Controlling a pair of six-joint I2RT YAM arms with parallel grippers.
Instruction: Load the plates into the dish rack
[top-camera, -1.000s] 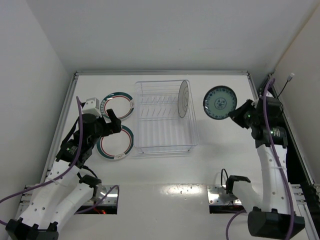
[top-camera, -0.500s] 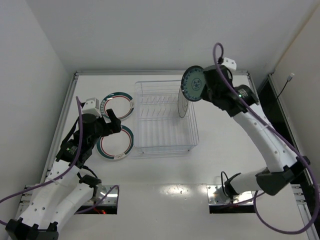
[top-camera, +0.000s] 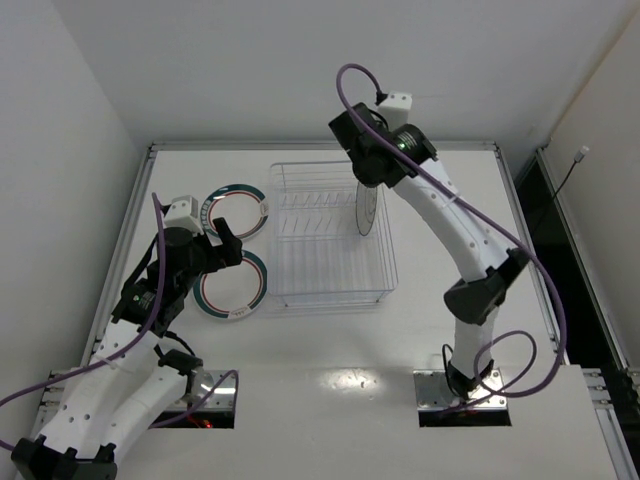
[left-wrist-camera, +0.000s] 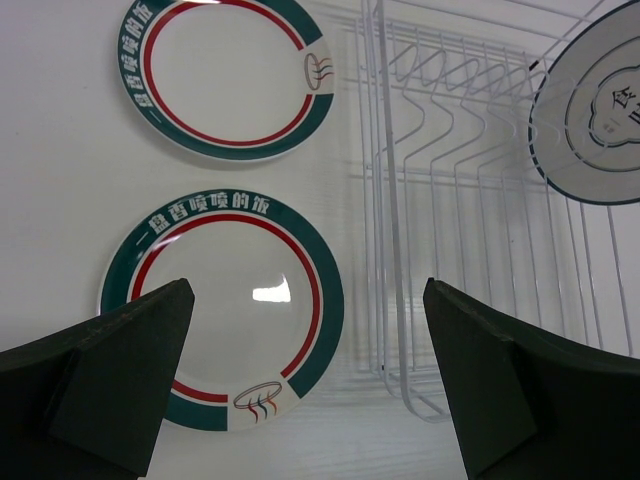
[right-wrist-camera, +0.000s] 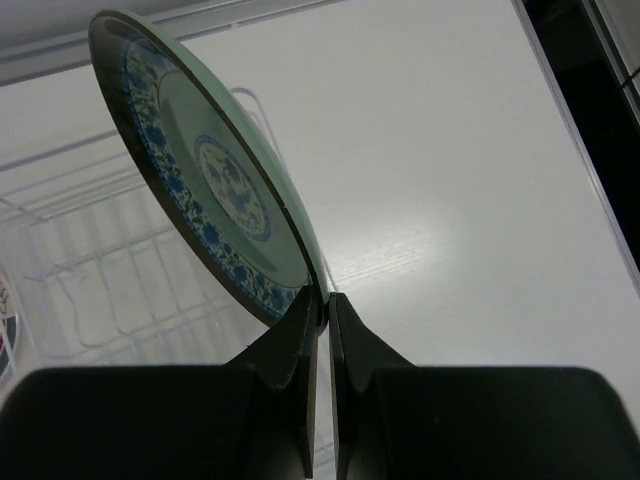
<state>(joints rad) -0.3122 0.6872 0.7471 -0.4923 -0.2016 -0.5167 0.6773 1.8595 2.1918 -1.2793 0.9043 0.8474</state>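
Observation:
The teal patterned plate (right-wrist-camera: 212, 178) is on its edge, and the slots (top-camera: 341, 215) beside the standing plate are empty. I should keep moving the teal plate there with my right gripper until the dish rack's wires hold it up.
Two white plates with green rims and red rings lie flat left of the dish rack (top-camera: 330, 270): a far one (top-camera: 238, 210) and a near one (top-camera: 232, 285). They also show in the left wrist view, far (left-wrist-camera: 228, 75) and near (left-wrist-camera: 225, 310). My left gripper (top-camera: 225, 245) hovers open over the near plate, empty. A third white plate (top-camera: 367, 212) stands upright at the rack's right end. My right gripper (top-camera: 365, 175) is above the rack's far right corner. It (right-wrist-camera: 323, 310) is shut on the rim of the teal patterned plate (right-wrist-camera: 215, 180), held tilted on edge above the rack wires (right-wrist-camera: 90, 270).
The rack's tines (left-wrist-camera: 450, 200) and the standing plate (left-wrist-camera: 590, 130) show in the left wrist view. Table walls run along the back and both sides. The right arm arches over the table right of the rack.
My right arm has swung the teal plate from the table right of the rack up and left to above the rack's far right end. The left arm has not moved.

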